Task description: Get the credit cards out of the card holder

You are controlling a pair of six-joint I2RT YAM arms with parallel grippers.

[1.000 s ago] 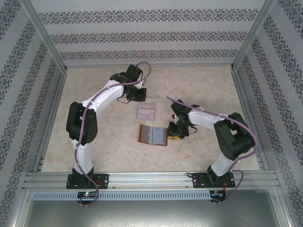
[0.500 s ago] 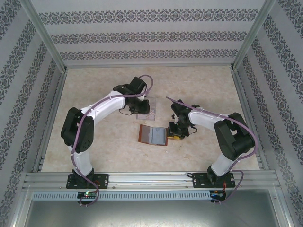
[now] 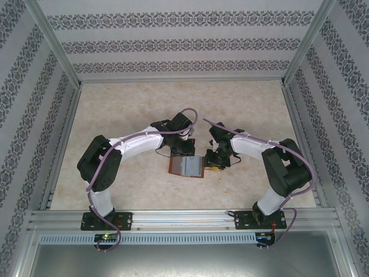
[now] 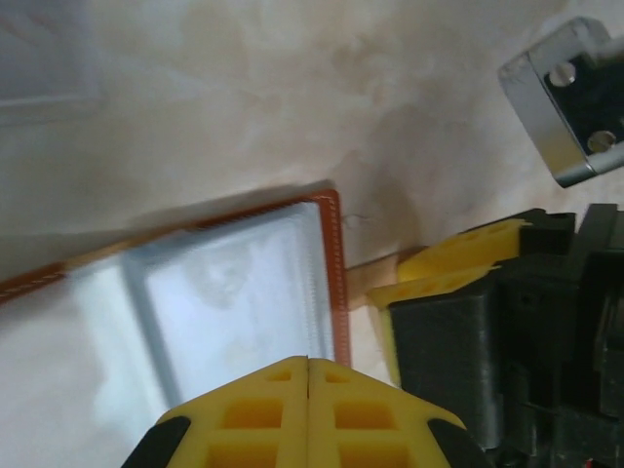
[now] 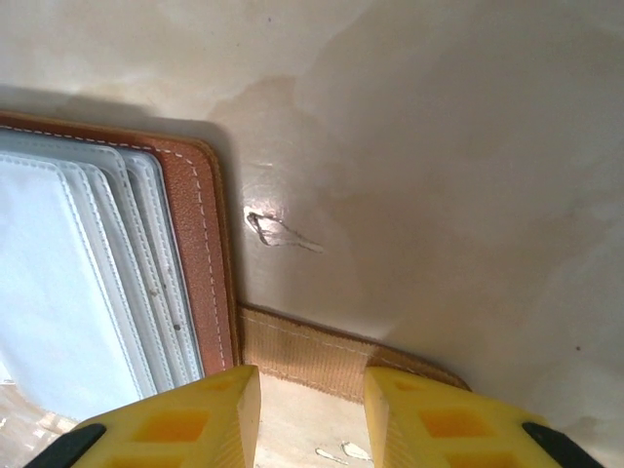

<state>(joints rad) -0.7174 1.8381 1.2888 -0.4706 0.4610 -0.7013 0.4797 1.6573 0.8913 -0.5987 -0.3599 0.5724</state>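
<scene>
I should keep moving my left gripper over the sleeves point(image 3: 192, 166) and open it there, because my right gripper is beside the card holder's edge point(image 4: 336, 273) and leaves the sleeves free.
The card holder point(image 3: 187, 166) lies open on the table, brown outside, with pale grey-blue sleeves inside. In the right wrist view its stacked sleeves point(image 5: 88, 292) look pale; I cannot tell the credit cards from the sleeves. My left gripper point(image 3: 183, 152) hangs over the holder's far edge. In the left wrist view it point(image 4: 309, 362) is shut and empty above the sleeves point(image 4: 224, 292). My right gripper point(image 3: 211, 163) stands at the holder's right side. Its jaws point(image 5: 312, 375) stand apart over the tan snap tab point(image 5: 302, 346), which lies flat and runs under one fingertip.
A blurred pale shape point(image 4: 44, 54), perhaps the clear rack, lies beyond the holder in the left wrist view. The right gripper's yellow-and-black fingers point(image 4: 458, 292) and a metal bracket point(image 4: 565, 97) stand close to the left gripper. Patterned walls point(image 3: 34, 86) enclose the table.
The left arm swung from the back of the table toward the card holder, and its gripper now hangs over the holder's far edge, covering the clear rack. The right arm has not moved.
</scene>
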